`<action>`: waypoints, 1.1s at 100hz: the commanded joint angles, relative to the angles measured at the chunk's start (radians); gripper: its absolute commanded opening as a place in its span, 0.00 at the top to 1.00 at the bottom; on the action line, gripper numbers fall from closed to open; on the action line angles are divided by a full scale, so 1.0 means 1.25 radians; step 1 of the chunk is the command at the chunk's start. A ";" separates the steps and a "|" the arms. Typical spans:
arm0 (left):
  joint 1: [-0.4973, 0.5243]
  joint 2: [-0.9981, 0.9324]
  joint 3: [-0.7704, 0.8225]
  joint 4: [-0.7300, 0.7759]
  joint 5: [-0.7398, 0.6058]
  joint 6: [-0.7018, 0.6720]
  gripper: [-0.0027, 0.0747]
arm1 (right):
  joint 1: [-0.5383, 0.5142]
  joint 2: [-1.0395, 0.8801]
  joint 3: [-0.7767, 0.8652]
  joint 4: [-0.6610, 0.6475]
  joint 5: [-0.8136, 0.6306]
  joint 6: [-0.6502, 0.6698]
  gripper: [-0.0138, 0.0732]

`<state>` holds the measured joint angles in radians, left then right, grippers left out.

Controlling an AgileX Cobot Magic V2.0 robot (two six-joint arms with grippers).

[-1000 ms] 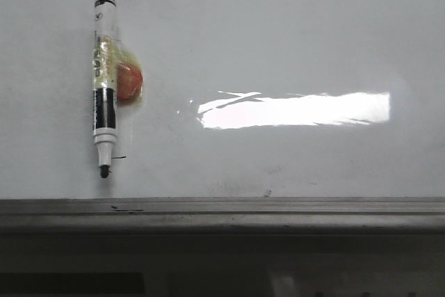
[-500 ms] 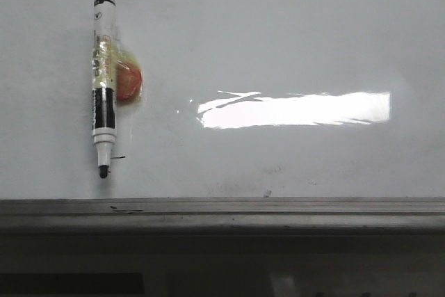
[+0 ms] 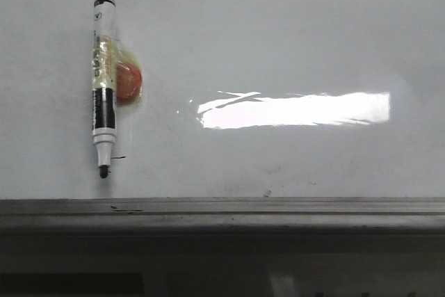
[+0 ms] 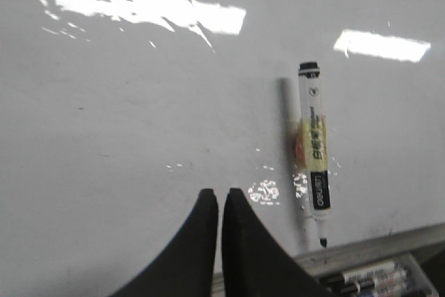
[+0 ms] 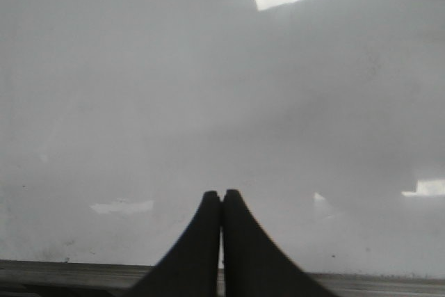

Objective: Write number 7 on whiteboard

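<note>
I should pick up the marker (image 3: 104, 78) with my left gripper, because it lies beside my left gripper and far from my right gripper. I should then hold out its blunt end to my right gripper.
The whiteboard (image 3: 278, 39) fills the front view, glossy white with a bright glare patch and faint smudges. No number 7 shows on it; only a short black dash lies by the marker's tip. A black-and-white marker (image 3: 103, 81) sits on the board at the left, uncapped tip toward the rail, with yellowish tape and a red-orange blob at its side. It also shows in the left wrist view (image 4: 315, 149). My left gripper (image 4: 218, 193) is shut and empty. My right gripper (image 5: 222, 193) is shut and empty over bare board (image 5: 174, 88).
A grey metal tray rail (image 3: 222, 213) runs along the board's near edge. In the left wrist view a clear case with several markers (image 4: 372, 282) lies beyond the rail (image 4: 389, 245). Small black specks dot the board near the rail.
</note>
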<state>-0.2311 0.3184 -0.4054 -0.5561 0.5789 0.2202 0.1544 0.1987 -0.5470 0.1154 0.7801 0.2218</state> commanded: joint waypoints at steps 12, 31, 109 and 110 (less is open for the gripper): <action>-0.056 0.112 -0.100 -0.018 0.012 0.032 0.63 | -0.005 0.044 -0.081 0.064 -0.065 -0.030 0.89; -0.127 0.179 -0.101 -0.048 0.009 0.032 0.35 | -0.005 0.044 -0.081 0.085 -0.046 -0.040 0.63; -0.346 0.587 -0.153 -0.262 -0.249 0.033 0.40 | -0.005 0.044 -0.077 0.092 -0.026 -0.040 0.29; -0.346 0.590 -0.153 -0.262 -0.252 0.033 0.40 | -0.005 0.044 -0.077 0.092 -0.025 -0.040 0.29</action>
<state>-0.6511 1.0307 -0.5607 -0.8546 0.3316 0.2591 0.1544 0.2322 -0.6152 0.2219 0.8153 0.1809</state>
